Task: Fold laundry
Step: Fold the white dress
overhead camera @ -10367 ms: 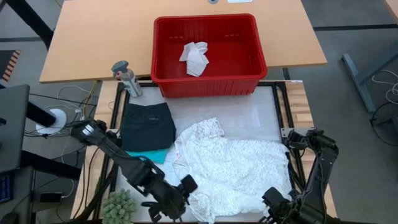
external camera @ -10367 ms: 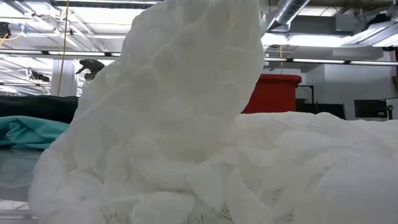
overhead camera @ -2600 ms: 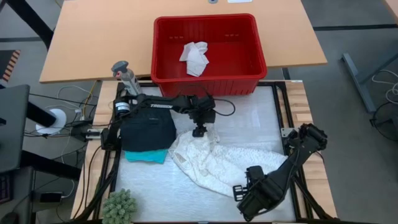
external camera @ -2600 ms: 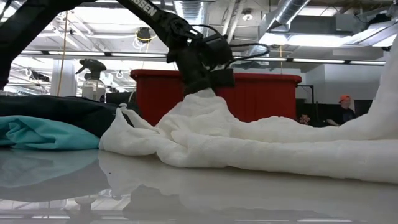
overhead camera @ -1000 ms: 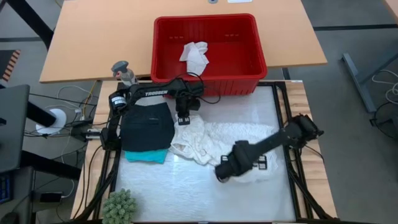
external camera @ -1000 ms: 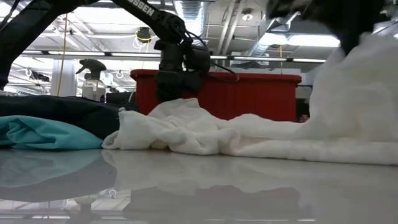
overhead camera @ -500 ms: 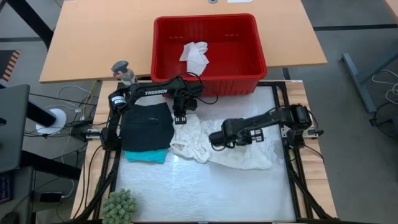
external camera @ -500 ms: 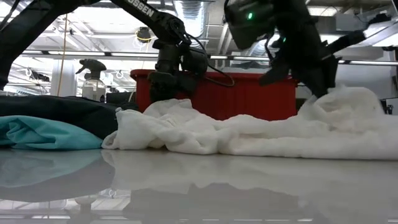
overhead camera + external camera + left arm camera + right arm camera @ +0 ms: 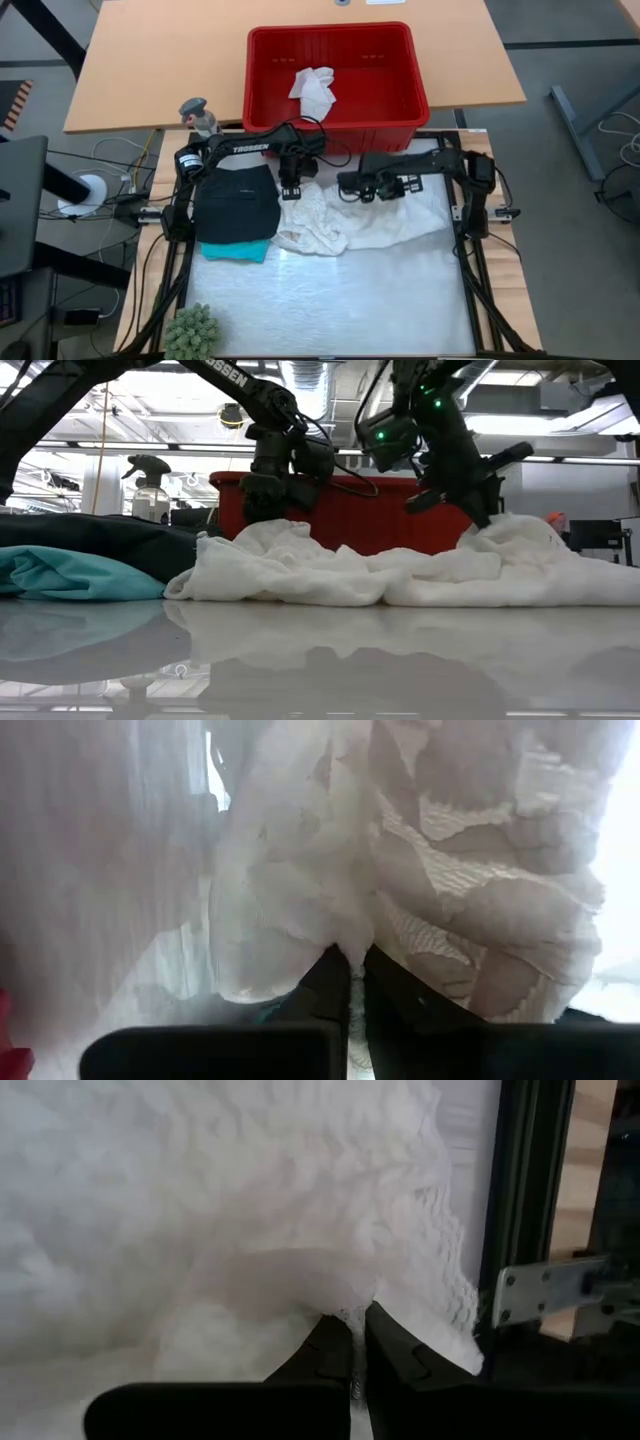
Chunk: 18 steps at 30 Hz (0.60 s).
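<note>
I should have my right gripper keep hold of its fold and bring it over to the far side, by the red bin, while my left gripper holds the garment's corner, because the lace garment's middle (image 9: 332,222) lies bunched.
The white lace garment (image 9: 352,222) lies bunched on the mat, seen in the low view as a low heap (image 9: 400,572). My left gripper (image 9: 290,192) stands over its far left corner, shut on it. My right gripper (image 9: 408,189) reaches in from the right over its far right part, shut on white cloth. A black garment (image 9: 237,203) lies folded on a teal one (image 9: 236,250) at the left. Another white cloth (image 9: 313,92) lies in the red basket. My left gripper pinches a bunched bit of the lace garment's far left corner (image 9: 340,935) between its two fingers, coming from above and pointing down. The cloth rises a little to the fingers (image 9: 265,510); the remainder lies slack on the mat. My right gripper pinches a fold of the white garment (image 9: 345,1302) between its two fingers, slanting down toward the table's right edge. The cloth peaks at the fingertips (image 9: 486,520) and spreads slack on the mat below.
The red basket (image 9: 262,95) stands just beyond the mat's far edge, close behind both grippers. A spray bottle (image 9: 201,116) stands at the far left and a green fuzzy plant (image 9: 192,332) at the near left corner. The mat's near half (image 9: 330,300) is bare.
My right gripper has swung from the near side of the mat toward the far edge, carrying the garment's near part with it. That part has folded over onto the far part, so the garment now lies as a narrower band along the far side.
</note>
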### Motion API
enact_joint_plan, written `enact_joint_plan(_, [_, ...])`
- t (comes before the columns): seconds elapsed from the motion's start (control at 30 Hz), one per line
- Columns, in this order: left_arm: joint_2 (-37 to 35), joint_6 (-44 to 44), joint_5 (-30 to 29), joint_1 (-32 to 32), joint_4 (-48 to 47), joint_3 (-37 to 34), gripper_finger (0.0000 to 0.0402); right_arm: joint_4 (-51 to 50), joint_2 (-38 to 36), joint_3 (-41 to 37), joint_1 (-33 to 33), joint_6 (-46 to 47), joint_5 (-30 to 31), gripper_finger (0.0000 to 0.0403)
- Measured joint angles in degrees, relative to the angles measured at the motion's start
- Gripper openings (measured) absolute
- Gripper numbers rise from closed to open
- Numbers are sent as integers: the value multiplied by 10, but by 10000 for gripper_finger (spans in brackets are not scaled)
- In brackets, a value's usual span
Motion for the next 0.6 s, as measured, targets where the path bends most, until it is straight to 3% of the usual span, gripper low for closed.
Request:
enact_joint_plan(0.27, [0,-2,20,-3,0,0,2,1,-38,0,-100,-27,64,37])
enact_joint_plan(0.6, [0,-1,23,-11,0,0,2,80,-50,0,-199,-127,66,55])
